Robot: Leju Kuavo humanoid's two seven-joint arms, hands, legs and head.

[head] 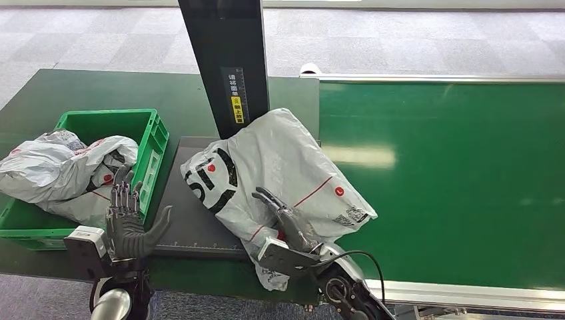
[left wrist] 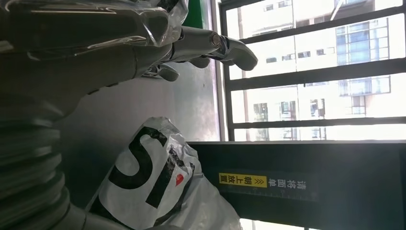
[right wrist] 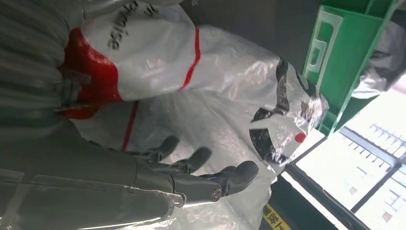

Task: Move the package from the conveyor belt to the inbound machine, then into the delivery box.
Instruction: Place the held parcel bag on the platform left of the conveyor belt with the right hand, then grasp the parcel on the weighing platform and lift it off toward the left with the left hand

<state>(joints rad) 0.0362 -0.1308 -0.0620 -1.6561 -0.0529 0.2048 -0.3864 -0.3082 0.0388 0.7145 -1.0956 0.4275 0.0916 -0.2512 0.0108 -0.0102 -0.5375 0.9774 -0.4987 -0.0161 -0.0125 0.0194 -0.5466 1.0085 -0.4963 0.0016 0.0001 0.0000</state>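
The package's near end (head: 270, 274) hangs limp over the platform's edge. I expect the package to fold and bunch up when I lift it.
The white package (head: 280, 167) with black lettering and red lines lies on the inbound machine's grey platform (head: 183, 213), its right side hanging over onto the green conveyor belt (head: 453, 180). My right hand (head: 286, 223) rests on the package's near side with fingers spread; the right wrist view shows its fingers (right wrist: 191, 160) touching the crinkled plastic (right wrist: 220, 86) without closing around it. My left hand (head: 126, 220) is raised and open, fingers up, beside the front right corner of the green delivery box (head: 153, 143). The package (left wrist: 158, 191) appears beyond this hand (left wrist: 95, 52) in the left wrist view.
The delivery box holds other white packages (head: 60, 170) that spill over its left rim. The machine's black post (head: 226, 60) with a yellow label stands just behind the package. The belt's metal edge (head: 466, 288) runs along the near right.
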